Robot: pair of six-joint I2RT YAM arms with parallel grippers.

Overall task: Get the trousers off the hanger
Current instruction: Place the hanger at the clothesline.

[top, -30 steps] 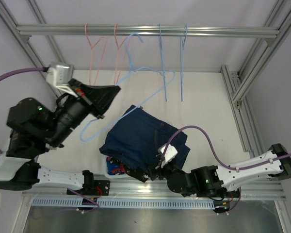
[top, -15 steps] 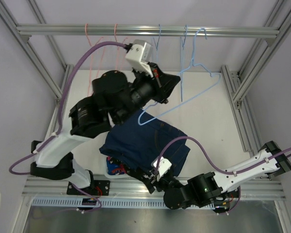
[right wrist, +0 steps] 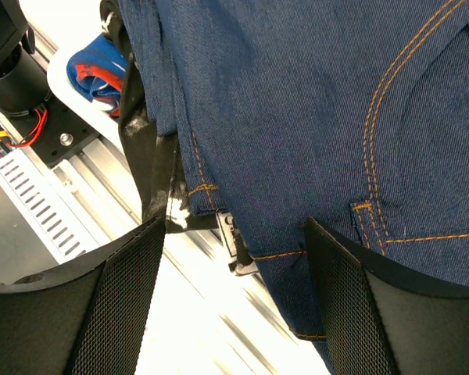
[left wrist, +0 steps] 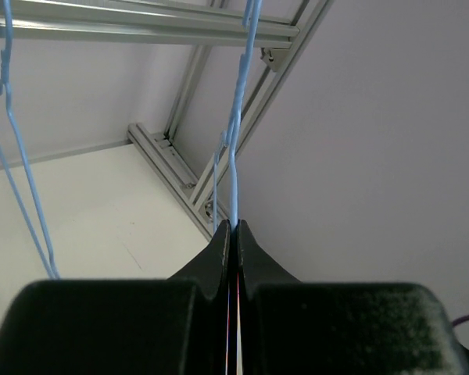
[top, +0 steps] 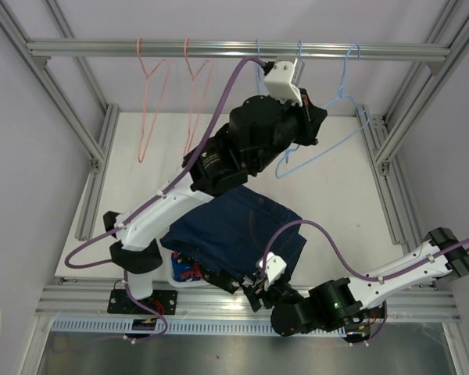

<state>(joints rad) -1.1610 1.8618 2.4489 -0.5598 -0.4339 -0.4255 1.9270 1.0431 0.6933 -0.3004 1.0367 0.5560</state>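
Note:
I keep my left gripper guiding the light blue hanger, as it's clear of the trousers and its hook [top: 351, 52] reaches the rail [top: 325, 51], until the hook hangs there.
Dark blue denim trousers [top: 234, 228] lie on top of a heap of garments at the table's near edge. Under them show a blue piece with red-white pattern [right wrist: 102, 74] and a black one [right wrist: 152, 172]. My right gripper [top: 259, 286] stands open at the heap's near side. In the right wrist view its mesh fingers [right wrist: 117, 305] flank the denim hem [right wrist: 297, 101] without touching it. My left gripper [top: 316, 123] is raised toward the top rail [top: 219, 49] and shut on the wire of a bare light blue hanger [left wrist: 236, 156]. The hook of that hanger [top: 345, 78] reaches the rail.
Two pink hangers [top: 148, 94] hang bare at the rail's left. Another blue hanger [left wrist: 19, 180] hangs left of the held one. The heap sits partly on a white tray [top: 174, 269]. Aluminium frame posts [top: 410, 101] border the table on both sides.
My left arm swung from the table's left up and to the right, carrying the blue hanger to the rail's right part. My right gripper drew back a little toward the near edge.

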